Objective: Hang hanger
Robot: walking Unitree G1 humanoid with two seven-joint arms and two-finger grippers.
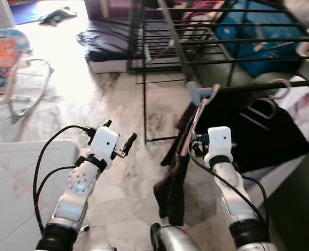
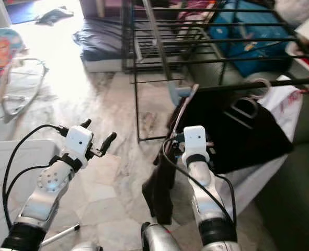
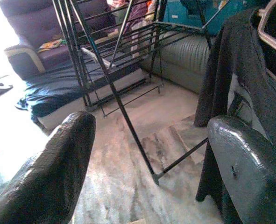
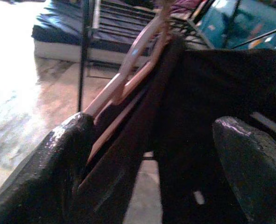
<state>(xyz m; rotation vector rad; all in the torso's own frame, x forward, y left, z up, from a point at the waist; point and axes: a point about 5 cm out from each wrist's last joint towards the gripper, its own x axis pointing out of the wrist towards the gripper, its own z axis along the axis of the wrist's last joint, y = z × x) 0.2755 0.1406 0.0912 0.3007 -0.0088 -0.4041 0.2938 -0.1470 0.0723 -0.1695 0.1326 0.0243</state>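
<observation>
The robot should expect the dark garment to come along when the robot takes the pink hanger off the rack, because the garment is still hanging on it.
A pink hanger carries a dark garment, which droops toward the floor at its left end. The hanger's pale hook sits at the black rail of the drying rack. My right gripper is at the hanger's left end. It is open, with the hanger arm and the dark cloth between its fingers, close to one finger. My left gripper hovers open over the floor, left of the rack and apart from the garment.
The black drying rack stands straight ahead, its foot bar on the marble floor. A white surface is at lower left and a baby bouncer at far left. A dark mattress lies behind.
</observation>
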